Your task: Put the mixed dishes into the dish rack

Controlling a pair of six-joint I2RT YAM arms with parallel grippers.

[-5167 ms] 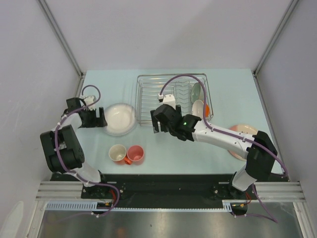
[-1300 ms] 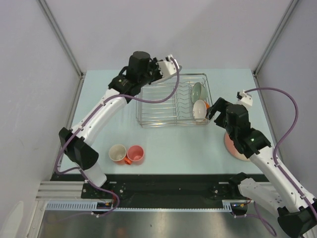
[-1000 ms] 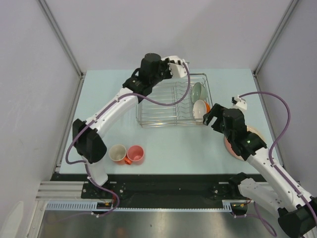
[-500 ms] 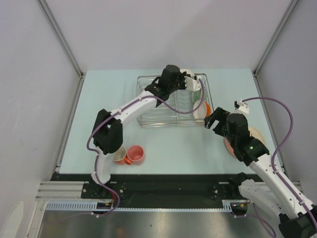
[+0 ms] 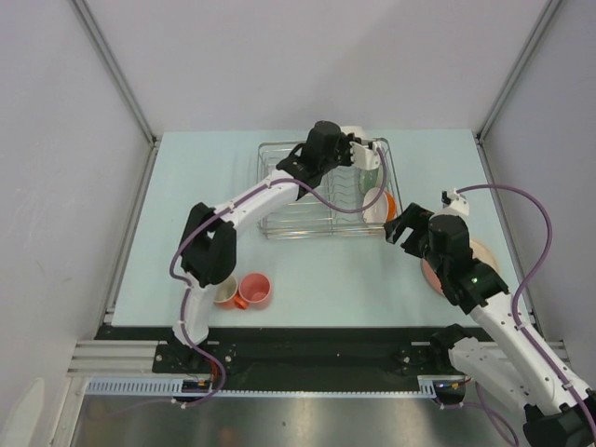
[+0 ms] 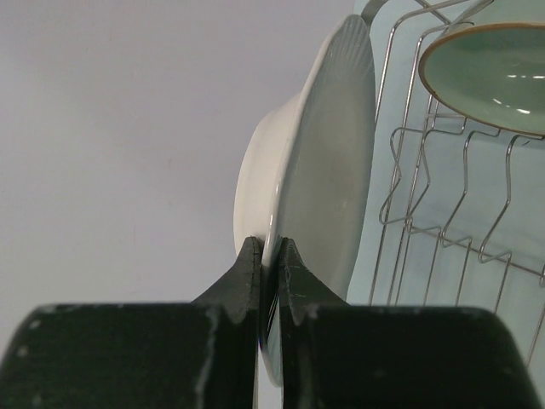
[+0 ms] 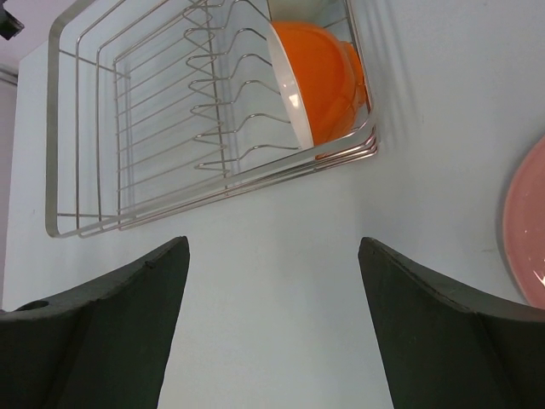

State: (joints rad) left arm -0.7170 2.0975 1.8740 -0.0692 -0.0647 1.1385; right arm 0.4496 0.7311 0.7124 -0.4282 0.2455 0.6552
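My left gripper goes on gently moving the white plate (image 6: 330, 166) into the rack until the plate rests against the rack's wires (image 6: 407, 192), because the plate is on edge and clear of the pale green bowl.
My left gripper (image 6: 266, 247) is shut on the rim of the white plate (image 6: 315, 153), which it holds on edge over the dish rack (image 6: 426, 213). In the top view the left gripper (image 5: 349, 149) is above the rack's (image 5: 279, 223) far right part, beside the pale green bowl (image 5: 370, 173). A bowl that is white inside and orange outside (image 7: 319, 77) leans in the rack's right end. The right gripper (image 7: 272, 243) is open and empty over bare table, between the rack and the pink plate (image 7: 524, 230). The pinkish cup (image 5: 222, 289) and the orange-red mug (image 5: 253, 289) stand at the near left.
The right arm (image 5: 475, 289) lies across part of the pink plate (image 5: 482, 256) near the table's right edge. Grey walls close in the table on the left, right and far sides. Rows of upright wire prongs (image 7: 213, 111) fill the rack's middle.
The left arm has swung right with the white plate, from the table left of the rack to beside the green bowl. The right gripper has shifted right to the rack's near right corner.
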